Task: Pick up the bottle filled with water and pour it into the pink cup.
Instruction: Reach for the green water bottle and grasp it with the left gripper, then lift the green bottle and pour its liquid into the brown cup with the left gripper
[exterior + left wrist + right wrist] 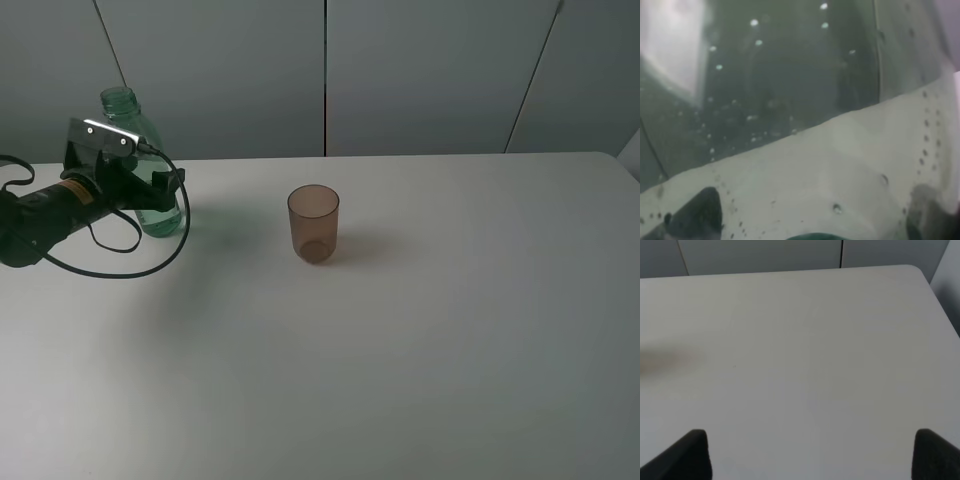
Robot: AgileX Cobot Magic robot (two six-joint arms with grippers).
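Observation:
The green-tinted bottle (143, 128) gets narrower toward an open neck (120, 98), so the water will flow out in a thin stream when the robot tips the bottle steeply.
The green-tinted bottle (143, 130) stands uncapped at the table's far left, with water in it. My left gripper (160, 192) reaches in from the left, its fingers on either side of the bottle's lower body. In the left wrist view the bottle (790, 100) fills the picture, and the gripper (810, 220) has its dark fingertips (697, 215) wide apart at both sides. The brown cup (313, 223) stands upright near the table's middle, to the right of the bottle. My right gripper (812, 455) is open and empty over bare table; the exterior view does not show it.
The white table (420, 350) runs back to a grey panelled wall (420, 70). The left arm's black cable (120, 268) loops onto the table in front of the bottle. The right wrist view shows the table's far right corner (920, 271).

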